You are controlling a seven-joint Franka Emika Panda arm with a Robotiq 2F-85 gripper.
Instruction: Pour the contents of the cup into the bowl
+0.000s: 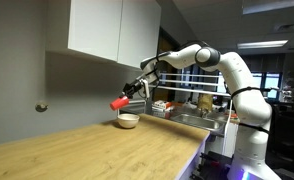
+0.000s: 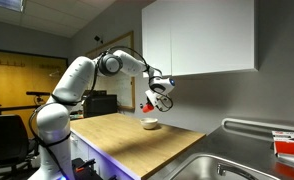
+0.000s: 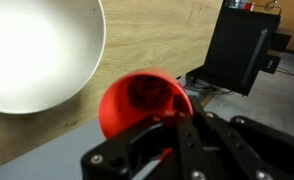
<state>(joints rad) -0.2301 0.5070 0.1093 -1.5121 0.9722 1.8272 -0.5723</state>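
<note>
My gripper needs to swing the cup's base up and tip the cup's opening toward the bowl, because the red-orange cup's opening (image 3: 147, 100) slants upward with the cup's base low beside the bowl (image 1: 128, 121).
My gripper (image 1: 132, 93) is shut on the red-orange cup (image 1: 119, 102) and holds it tipped on its side above the counter. The off-white bowl (image 1: 128, 120) sits on the wooden counter just below and a little to the side of the cup's mouth. In another exterior view the cup (image 2: 149, 104) hangs tilted above the bowl (image 2: 150, 123). In the wrist view the cup's open mouth (image 3: 142, 100) faces the camera, with the bowl's pale inside (image 3: 32, 50) beside it. The gripper fingers (image 3: 172, 135) clamp the cup's wall. I cannot tell what is in the cup.
White wall cabinets (image 1: 112, 28) hang close above the arm. The wooden counter (image 1: 87, 150) stretches toward the front. A metal sink (image 2: 237, 165) lies at the counter's end, with a dish rack and items (image 1: 177, 105) behind the arm.
</note>
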